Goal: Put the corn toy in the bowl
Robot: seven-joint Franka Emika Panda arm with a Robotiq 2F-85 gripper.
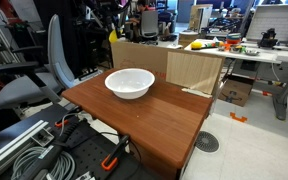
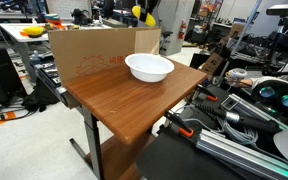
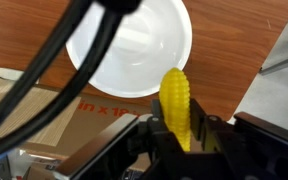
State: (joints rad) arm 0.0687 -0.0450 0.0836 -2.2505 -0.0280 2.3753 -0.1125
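The corn toy (image 1: pixel 113 36) is hanging high up and outside the white bowl's rim. Next, my gripper moves it over the bowl's middle (image 1: pixel 131 81) and lowers it before opening.
The corn toy (image 3: pixel 176 95) is a small yellow ribbed piece held between my gripper's fingers (image 3: pixel 179 128), which are shut on it. In the wrist view it hangs above the table, just beside the rim of the wide white bowl (image 3: pixel 129 45). The bowl stands empty on the wooden table in both exterior views (image 1: pixel 130 82) (image 2: pixel 149 67). In both exterior views the gripper (image 1: pixel 114 22) (image 2: pixel 144 14) is high above the back of the table, with the yellow corn toy (image 1: pixel 112 34) (image 2: pixel 137 12) showing in it.
The wooden table (image 1: pixel 154 120) (image 2: pixel 114 95) has a cardboard box wall (image 1: pixel 194 70) (image 2: pixel 89 50) along its far edge. Cables and robot hardware (image 1: pixel 44 150) lie by the near edge. A grey office chair (image 1: pixel 39 70) and cluttered desks (image 1: pixel 234 45) stand around.
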